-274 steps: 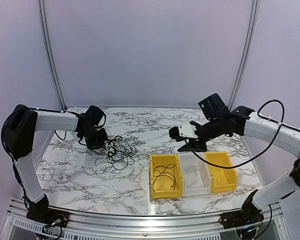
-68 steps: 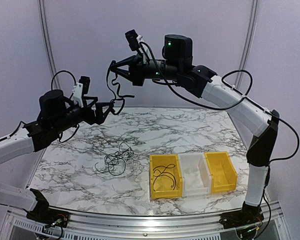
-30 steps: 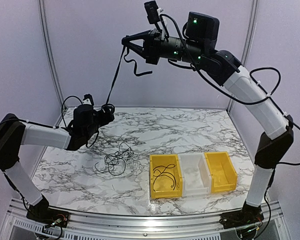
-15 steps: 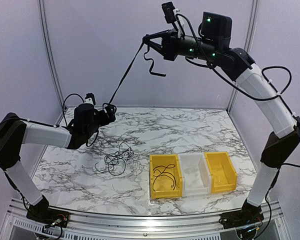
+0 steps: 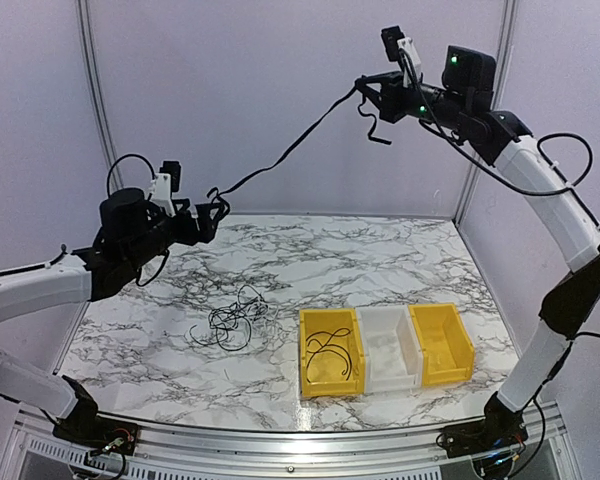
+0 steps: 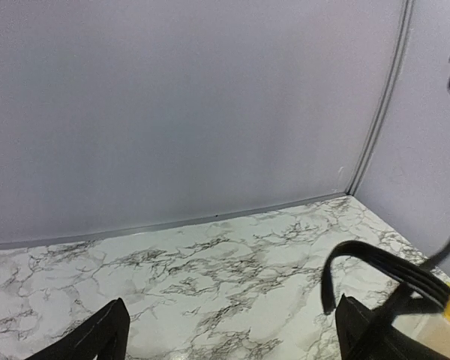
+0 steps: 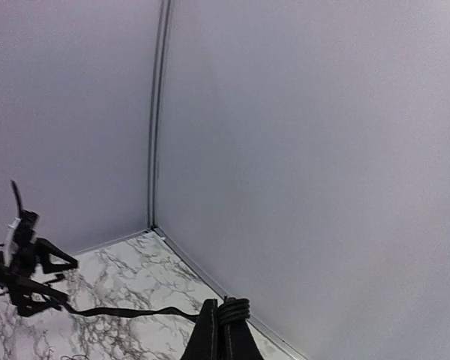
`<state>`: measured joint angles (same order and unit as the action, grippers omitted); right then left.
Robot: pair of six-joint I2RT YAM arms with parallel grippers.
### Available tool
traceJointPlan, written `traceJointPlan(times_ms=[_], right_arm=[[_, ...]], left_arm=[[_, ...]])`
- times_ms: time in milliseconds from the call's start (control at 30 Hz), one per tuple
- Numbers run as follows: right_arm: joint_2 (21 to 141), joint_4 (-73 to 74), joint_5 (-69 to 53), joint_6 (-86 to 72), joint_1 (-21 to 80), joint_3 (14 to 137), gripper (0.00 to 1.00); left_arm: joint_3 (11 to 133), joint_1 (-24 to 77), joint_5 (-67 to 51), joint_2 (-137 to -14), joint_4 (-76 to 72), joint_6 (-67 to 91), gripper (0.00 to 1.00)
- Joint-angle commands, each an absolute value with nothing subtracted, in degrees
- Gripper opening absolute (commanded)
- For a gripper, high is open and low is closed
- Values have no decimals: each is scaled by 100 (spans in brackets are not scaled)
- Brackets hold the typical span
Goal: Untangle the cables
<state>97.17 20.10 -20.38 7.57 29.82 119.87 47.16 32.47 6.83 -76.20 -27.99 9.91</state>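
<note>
The black cable loops over my left gripper's finger (image 5: 216, 192), so I should back that gripper away before my right gripper lowers the cable into the occupied yellow bin (image 5: 330, 352).
A long black cable (image 5: 290, 150) runs slack, in a sagging curve, through the air from my right gripper (image 5: 363, 90) high at the back down to my left gripper (image 5: 213, 210). The right gripper (image 7: 226, 330) is shut on a small coiled bunch of that cable (image 7: 237, 307). In the left wrist view the left gripper (image 6: 231, 301) stands open, and the cable (image 6: 352, 247) loops over its right finger (image 6: 356, 326) with nothing between the fingers. A tangle of thin black cables (image 5: 232, 318) lies on the marble table (image 5: 280, 255) below. Another black cable (image 5: 328, 355) rests in the left yellow bin (image 5: 303, 350).
Three bins stand in a row at the front right: the left yellow one, a clear one (image 5: 392, 385) and a second yellow one (image 5: 452, 375). Grey walls and metal posts (image 5: 98, 110) close in the table at the back and sides.
The right gripper has carried its cable end further right. The left arm has risen and drawn back to the left, so the cable now slants flatter.
</note>
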Motion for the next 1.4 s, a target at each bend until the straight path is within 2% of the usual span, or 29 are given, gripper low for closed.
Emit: traceJointPlan(times_ms=[0,167,333,833,1100,1367], right_arm=[[9846,1879,-1546,927,2402,11469,0],[10079,1992,-1257,1107,2110,11288,0],[10035,2042,-1370,1270,2109,11085,0],[8834,2441,-2893,1632,2176,10136,0],[8210,2717,-3122,2185,2843,9677,0],[8017,3134,-3194,2364,3520,9914,0]], left_arm=[[4925,3199,-110,-6794,-1798,516,99],[4805,2997,112,-5947,-1478,684,99],[4903,2743,-397,-5635,-1486,1189,99],[5098,2747,-162,-6163,-1477,1604,99],[5247,2734,278,-6555,-1459,1825,99],[5197,2725,690,-6653,-1450,2092,99]])
